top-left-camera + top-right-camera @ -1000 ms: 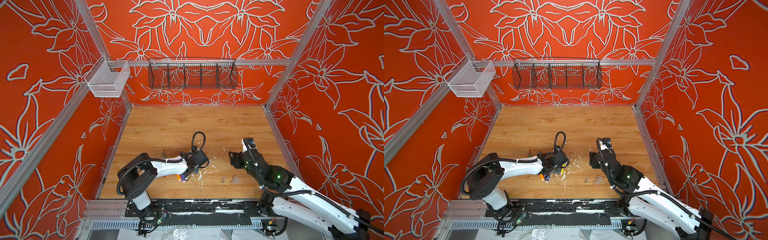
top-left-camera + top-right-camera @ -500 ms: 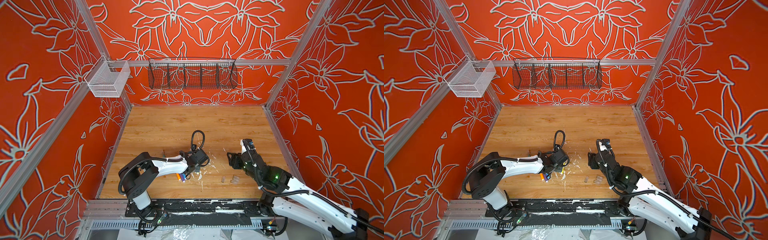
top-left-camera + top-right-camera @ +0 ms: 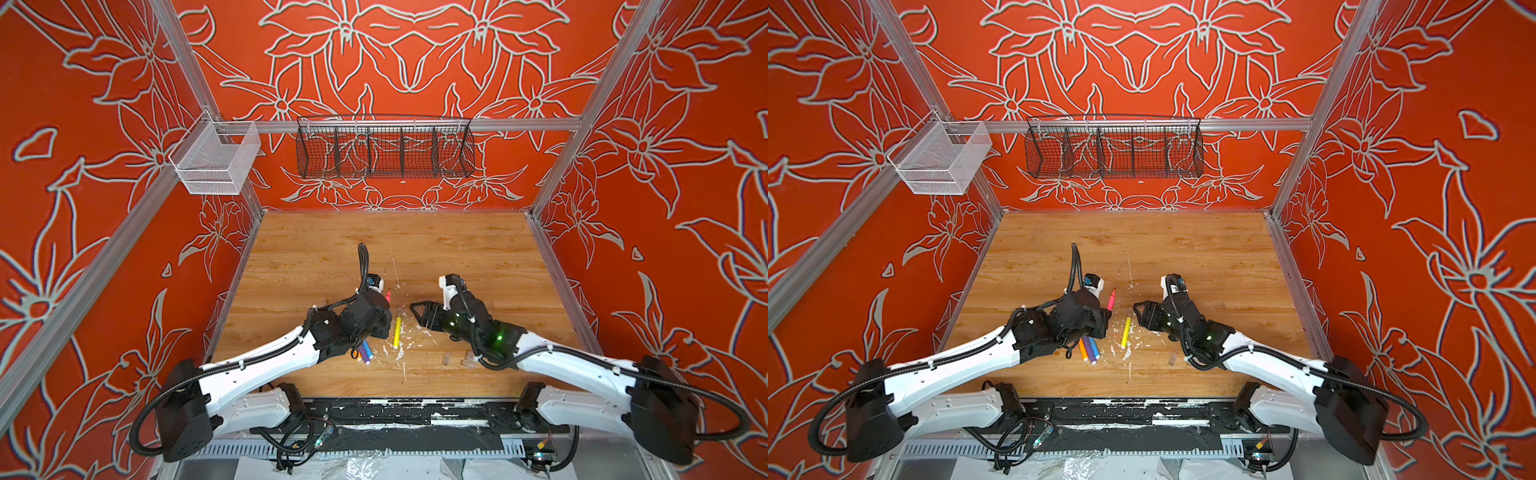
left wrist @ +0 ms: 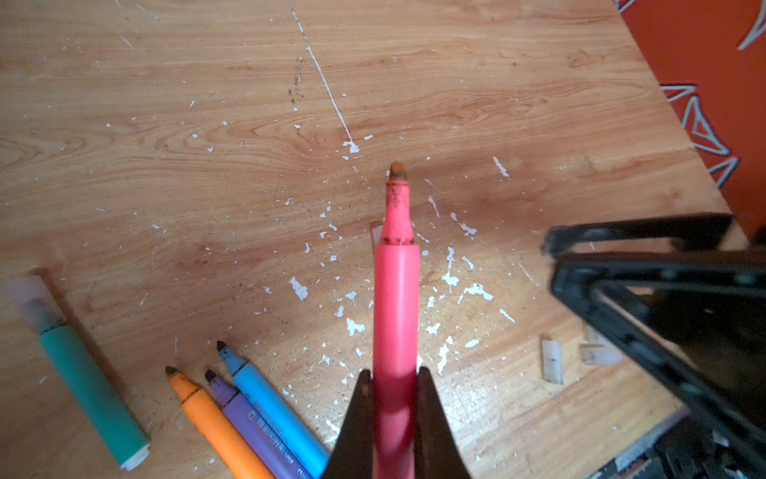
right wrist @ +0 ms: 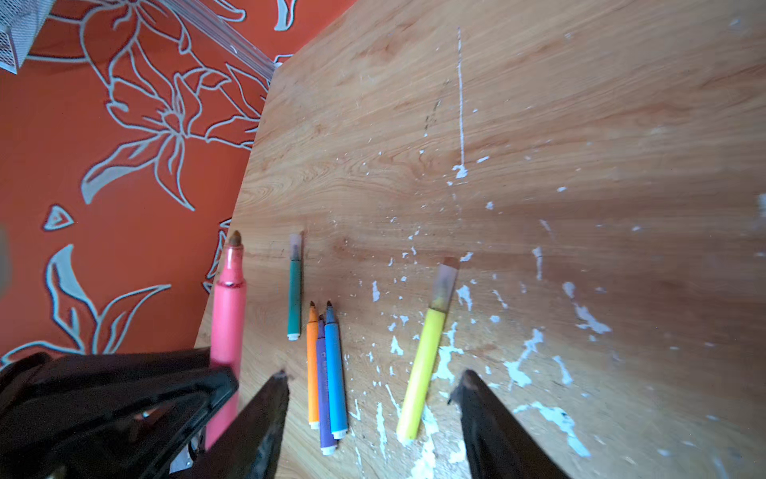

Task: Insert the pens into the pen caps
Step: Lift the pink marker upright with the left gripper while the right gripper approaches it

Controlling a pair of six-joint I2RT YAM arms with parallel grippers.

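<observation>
The pink-red pen's tip [image 4: 398, 171] is uncapped and my right gripper is empty, so it should first get the pen cap lying apart [image 4: 551, 361] from the others.
My left gripper [image 4: 394, 373] is shut on the pink-red pen [image 4: 396, 298], whose bare tip points toward the back wall; both top views show this pen [image 3: 388, 295] [image 3: 1111, 299]. My right gripper [image 5: 374, 374] [image 3: 419, 313] stands open just right of it, holding nothing. A yellow pen [image 5: 427, 352] [image 3: 397, 330] lies between the arms with a clear cap [image 5: 445, 282] on its tip. The green pen [image 4: 87, 385] also wears a cap. Orange [image 4: 207, 414], purple [image 4: 248, 423] and blue [image 4: 269, 402] pens lie side by side, uncapped. Four loose pen caps [image 3: 446, 358] [image 4: 552, 361] lie near the right arm.
White flecks and a long scratch [image 4: 327, 91] mark the wooden table [image 3: 457, 249]. A black wire basket [image 3: 384, 151] hangs on the back wall and a white mesh basket [image 3: 214, 164] on the left rail. Orange walls close in three sides.
The left gripper has closed on the pink-red pen. The right gripper has shifted slightly to the left, still open.
</observation>
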